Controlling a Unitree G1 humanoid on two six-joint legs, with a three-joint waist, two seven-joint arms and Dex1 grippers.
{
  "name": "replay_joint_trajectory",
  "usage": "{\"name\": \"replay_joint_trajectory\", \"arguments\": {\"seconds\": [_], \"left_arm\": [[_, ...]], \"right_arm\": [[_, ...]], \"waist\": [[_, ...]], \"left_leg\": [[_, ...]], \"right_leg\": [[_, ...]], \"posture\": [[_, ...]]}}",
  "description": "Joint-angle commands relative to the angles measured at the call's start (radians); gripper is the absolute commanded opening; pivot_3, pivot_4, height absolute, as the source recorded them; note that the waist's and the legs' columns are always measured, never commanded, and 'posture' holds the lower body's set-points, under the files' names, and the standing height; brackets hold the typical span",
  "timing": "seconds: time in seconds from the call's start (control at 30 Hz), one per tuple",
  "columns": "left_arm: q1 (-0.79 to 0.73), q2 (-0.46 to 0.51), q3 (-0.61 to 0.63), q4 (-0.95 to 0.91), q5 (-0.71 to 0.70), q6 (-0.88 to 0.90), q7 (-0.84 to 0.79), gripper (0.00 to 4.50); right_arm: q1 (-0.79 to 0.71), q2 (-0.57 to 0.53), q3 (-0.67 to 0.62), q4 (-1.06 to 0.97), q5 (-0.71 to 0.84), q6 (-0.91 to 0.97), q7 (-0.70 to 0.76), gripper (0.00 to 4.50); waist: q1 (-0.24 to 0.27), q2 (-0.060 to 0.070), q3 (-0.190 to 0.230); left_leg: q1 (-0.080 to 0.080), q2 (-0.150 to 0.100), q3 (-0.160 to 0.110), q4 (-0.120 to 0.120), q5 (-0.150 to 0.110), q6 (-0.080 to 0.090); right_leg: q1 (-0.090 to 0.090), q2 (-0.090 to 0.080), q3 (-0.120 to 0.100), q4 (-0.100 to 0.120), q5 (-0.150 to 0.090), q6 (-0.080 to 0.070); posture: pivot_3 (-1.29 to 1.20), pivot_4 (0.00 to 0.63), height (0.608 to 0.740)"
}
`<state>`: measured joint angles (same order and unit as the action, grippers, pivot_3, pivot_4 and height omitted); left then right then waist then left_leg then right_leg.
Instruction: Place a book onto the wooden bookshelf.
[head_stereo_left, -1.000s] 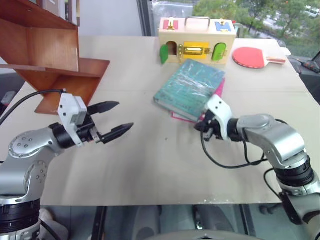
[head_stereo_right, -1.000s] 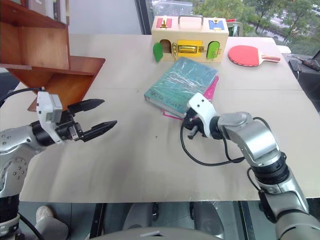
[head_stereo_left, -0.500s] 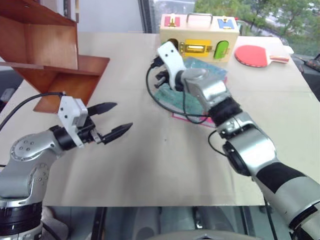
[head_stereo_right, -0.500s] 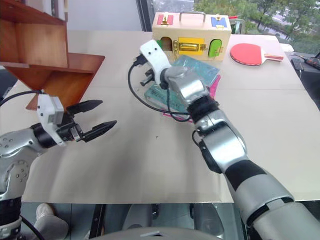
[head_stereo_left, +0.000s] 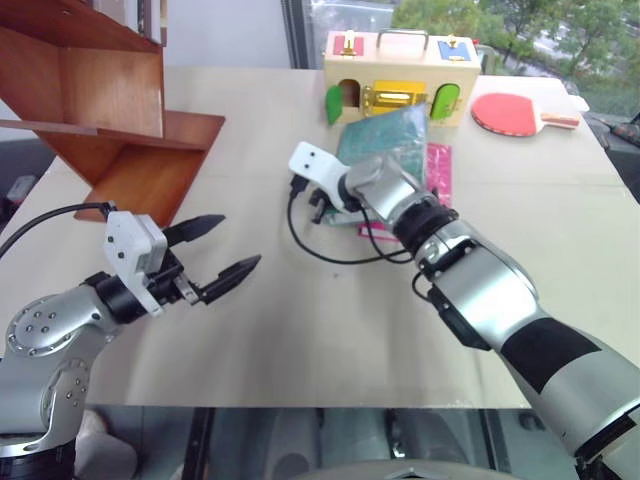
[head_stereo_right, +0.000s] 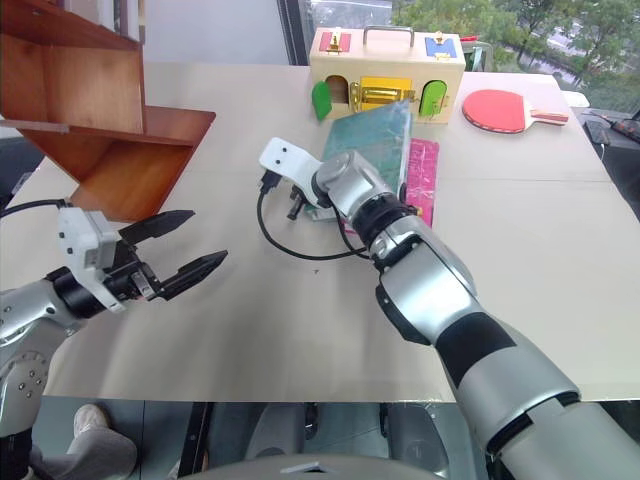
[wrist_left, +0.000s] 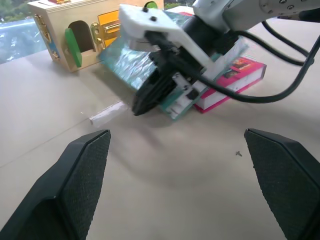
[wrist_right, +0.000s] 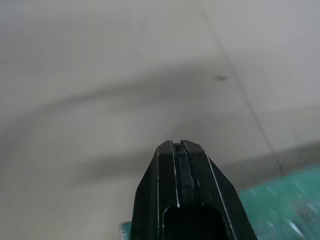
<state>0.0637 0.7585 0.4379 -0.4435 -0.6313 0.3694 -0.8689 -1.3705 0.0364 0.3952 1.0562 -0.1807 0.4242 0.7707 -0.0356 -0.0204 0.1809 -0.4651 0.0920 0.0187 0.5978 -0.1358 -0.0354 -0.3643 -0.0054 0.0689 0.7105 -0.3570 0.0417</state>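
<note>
The teal-green book (head_stereo_left: 384, 140) has shiny, crinkled wrap (wrist_left: 134, 65) all around it, so the book will stay closed like one stiff slab when I pick it up by its edge.
The teal-green book (head_stereo_left: 385, 140) stands tipped up on one long edge in the middle of the table, leaning against my right forearm. Its lower corner shows in the left wrist view as the book (wrist_left: 125, 60). My right gripper (head_stereo_left: 318, 210) is shut with nothing between its fingers (wrist_right: 180, 165), its tips down at the table by the book's near left corner. My left gripper (head_stereo_left: 240, 240) hovers open and empty over the near left part of the table, pointing toward the book. The reddish-brown wooden bookshelf (head_stereo_left: 120, 120) stands at the far left.
A magenta-pink book (head_stereo_left: 438, 165) lies flat just right of the tipped book. Behind them stands a pale wooden toy box (head_stereo_left: 400, 75) with coloured doors, and a red table-tennis paddle (head_stereo_left: 510, 112) lies at the far right. A black cable loops from my right wrist onto the table (head_stereo_left: 330, 330).
My right arm swung over the book to its left side and sank toward the table. The teal book went from lying flat to tipped on edge, uncovering the pink book. The left gripper drew back slightly toward the near left.
</note>
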Motion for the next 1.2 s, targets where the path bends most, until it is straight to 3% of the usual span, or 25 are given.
{"name": "replay_joint_trajectory", "arguments": {"seconds": [0.03,0.23,0.47,0.6,0.8,0.97,1.07,1.2], "left_arm": [[-0.046,-0.001,-0.013,0.021,-0.001,-0.022,-0.003,4.50],[-0.142,-0.011,-0.078,0.107,0.009,-0.032,-0.029,4.50],[-0.277,-0.038,-0.171,0.198,0.013,0.011,-0.024,4.50],[-0.339,-0.066,-0.221,0.231,0.016,0.042,-0.013,4.50],[-0.403,-0.093,-0.265,0.274,0.026,0.137,0.051,4.50],[-0.438,-0.113,-0.250,0.292,-0.028,0.284,0.107,4.50],[-0.498,-0.151,-0.216,0.338,-0.100,0.372,0.140,4.50],[-0.562,-0.176,-0.198,0.406,-0.149,0.475,0.174,4.50]], "right_arm": [[0.088,-0.078,0.017,-0.304,-0.005,0.149,0.094,0.03],[0.267,-0.221,-0.067,-0.808,0.028,0.473,0.082,0.03],[0.281,-0.254,-0.304,-0.939,0.145,0.681,-0.035,0.03],[0.283,-0.261,-0.365,-0.831,0.158,0.647,-0.137,0.03],[0.400,-0.316,-0.254,-0.745,0.136,0.565,-0.142,0.03],[0.452,-0.372,-0.235,-0.715,0.131,0.505,-0.156,0.03],[0.481,-0.417,-0.260,-0.728,0.146,0.466,-0.148,0.03],[0.535,-0.396,-0.375,-0.842,0.269,0.356,-0.109,0.03]], "waist": [[0.003,0.000,0.000],[0.000,0.000,0.000],[0.000,0.000,0.000],[-0.002,0.000,0.000],[-0.003,0.001,0.000],[0.001,-0.002,-0.003],[0.019,-0.003,-0.004],[0.030,-0.005,-0.005]], "left_leg": [[0.000,0.000,0.000,0.000,0.000,0.000],[0.000,0.000,0.000,0.000,0.000,0.000],[0.000,0.001,0.000,0.001,0.000,0.000],[0.000,0.001,0.000,0.001,0.001,0.000],[0.000,0.001,0.001,0.001,0.000,0.000],[0.003,0.001,0.000,0.002,0.000,0.000],[0.003,0.000,-0.001,0.005,0.000,0.000],[0.003,0.000,-0.004,0.009,0.000,0.000]], "right_leg": [[0.000,0.000,0.000,0.000,0.000,0.000],[0.000,0.001,0.000,0.000,0.000,0.000],[0.000,0.002,0.001,0.001,0.000,0.000],[0.000,0.002,0.002,0.001,0.000,0.000],[0.000,0.002,0.002,0.001,0.000,0.000],[0.004,0.002,0.002,0.001,0.000,0.000],[0.006,0.002,0.000,0.002,0.000,0.000],[0.008,0.002,-0.003,0.002,0.000,0.001]], "posture": [[0.00,0.150,0.740],[0.00,0.150,0.740],[0.00,0.150,0.740],[0.00,0.150,0.740],[0.00,0.150,0.740],[0.00,0.150,0.740],[0.00,0.150,0.740],[0.00,0.150,0.740]]}}
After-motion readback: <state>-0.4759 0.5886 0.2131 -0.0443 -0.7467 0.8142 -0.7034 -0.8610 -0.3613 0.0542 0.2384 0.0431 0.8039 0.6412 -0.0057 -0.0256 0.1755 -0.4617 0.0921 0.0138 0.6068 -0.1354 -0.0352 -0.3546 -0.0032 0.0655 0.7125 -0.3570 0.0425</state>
